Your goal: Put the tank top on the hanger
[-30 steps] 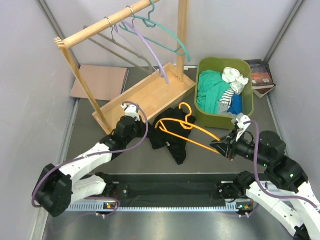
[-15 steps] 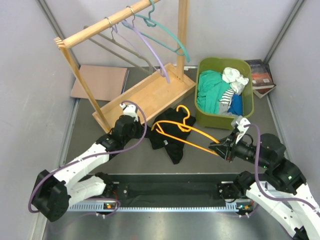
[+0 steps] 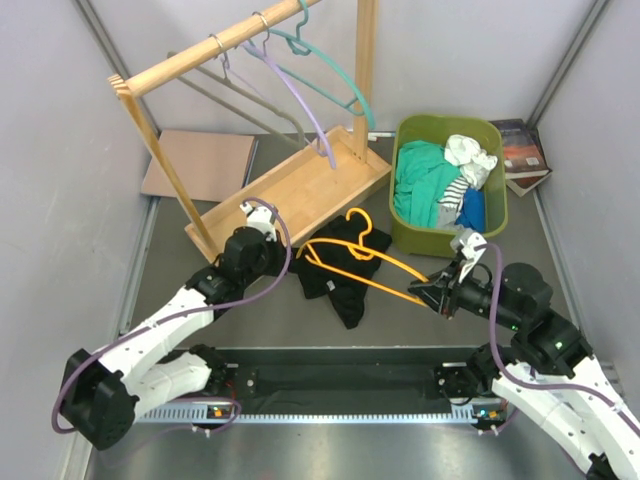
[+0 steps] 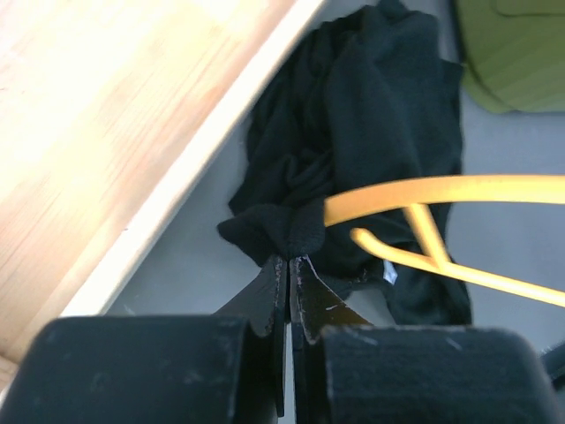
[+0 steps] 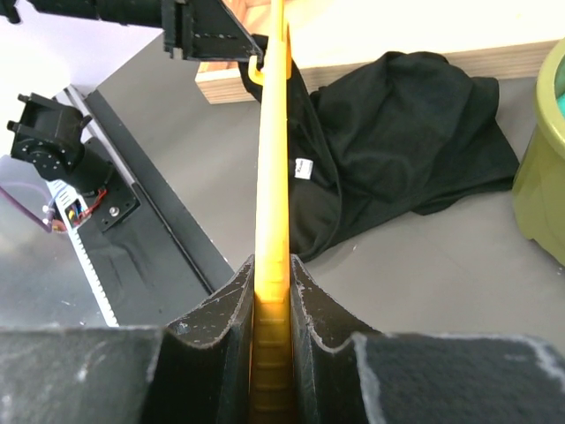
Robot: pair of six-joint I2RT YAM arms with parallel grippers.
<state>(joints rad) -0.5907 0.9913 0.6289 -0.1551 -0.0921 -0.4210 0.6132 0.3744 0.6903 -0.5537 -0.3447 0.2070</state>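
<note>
My left gripper should now pull the tank top's held fold toward the hanger's hook [image 3: 359,215] until the fold drapes over the hanger's arm, because the orange hanger's loose end [image 3: 303,251] is under that fold.
The black tank top [image 3: 337,270] lies crumpled on the grey table in front of the wooden rack base. The orange hanger [image 3: 355,262] lies across it, hook pointing away. My right gripper [image 3: 428,293] is shut on the end of one hanger arm [image 5: 272,177] and holds it over the fabric [image 5: 397,141]. My left gripper [image 3: 285,262] is shut on a fold at the tank top's left edge [image 4: 287,234], next to the hanger's other arm [image 4: 441,190].
A wooden clothes rack [image 3: 290,185] stands at the back left with a teal hanger [image 3: 335,70] and a lilac hanger [image 3: 295,100] on its rail. A green bin [image 3: 490,130] of clothes stands at the right. Books [image 3: 520,150] lie beyond it.
My right gripper has moved left with the hanger, sliding it further over the tank top. My left gripper has shifted slightly left, still pinching the fabric.
</note>
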